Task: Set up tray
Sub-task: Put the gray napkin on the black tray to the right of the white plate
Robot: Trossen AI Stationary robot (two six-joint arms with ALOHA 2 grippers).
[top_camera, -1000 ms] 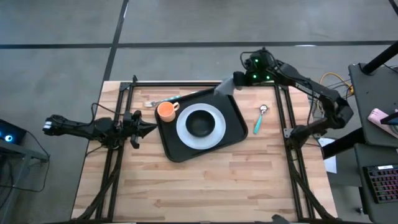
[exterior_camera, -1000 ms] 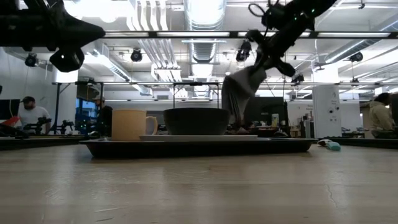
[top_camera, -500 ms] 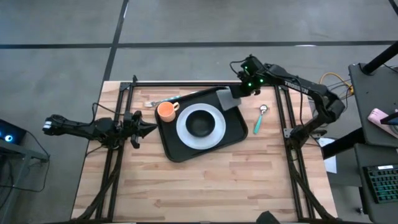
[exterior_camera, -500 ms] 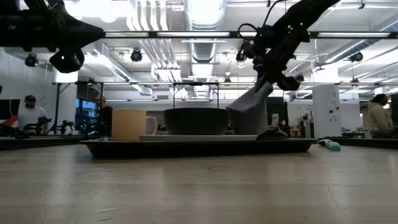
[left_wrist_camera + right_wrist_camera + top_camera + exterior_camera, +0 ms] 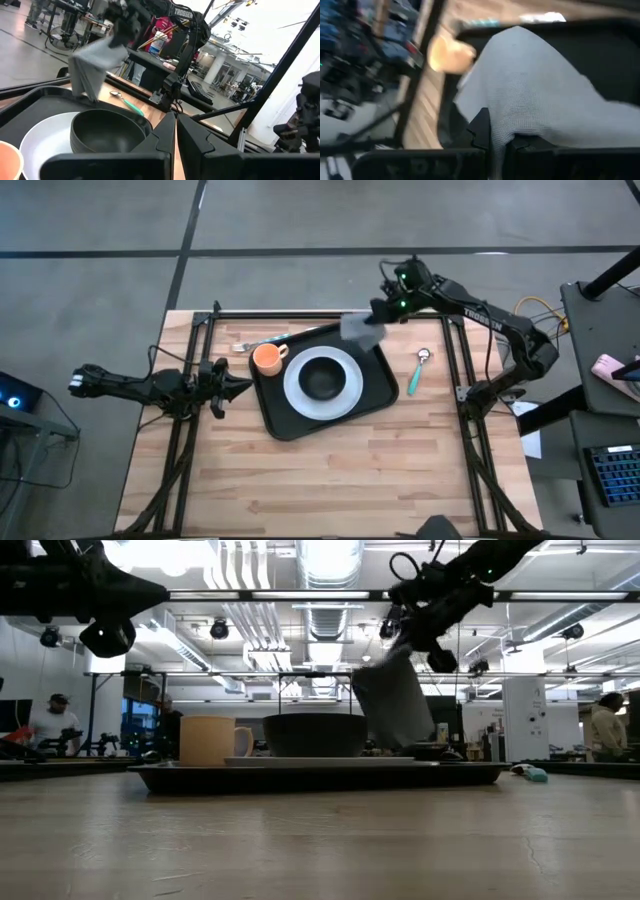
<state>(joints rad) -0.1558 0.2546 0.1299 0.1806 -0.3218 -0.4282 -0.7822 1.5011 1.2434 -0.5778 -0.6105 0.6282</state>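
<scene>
The grey cloth [image 5: 361, 330] hangs loose over the tray's far corner, so my right gripper should pull it back toward the teal spoon, laying it flat beside the plate.
The black tray [image 5: 290, 428] lies in the middle of the table with a white plate [image 5: 345, 397], a dark bowl [image 5: 321, 378] and an orange mug [image 5: 266, 358] on it. My right gripper [image 5: 384, 310] is over the tray's far right corner, shut on a grey cloth [image 5: 361, 329] that hangs below it [image 5: 392, 705]. The cloth's lower end looks just clear of the tray [image 5: 320, 776]. My left gripper [image 5: 236, 387] waits shut at the tray's left side, pointing at it [image 5: 176, 122]. My right gripper pinches the grey cloth by a bunched upper part [image 5: 507, 131] between its two fingers, slanting down from the far right. One layer or several, I cannot tell. The cloth [image 5: 535, 90] [image 5: 392, 705] hangs slack below the fingers, lifted off the tray.
A teal spoon [image 5: 414, 372] lies on the wood right of the tray. A fork [image 5: 244, 346] lies by the tray's far left corner. Black frame rails [image 5: 190, 370] run along both sides of the table. Bare wood [image 5: 340, 480] spreads toward the near edge.
My right gripper dipped toward the tray's far right corner, so the cloth sagged onto the tray. It then rose again and moved slightly toward the far edge. The cloth now hangs free, swung out below the fingers.
</scene>
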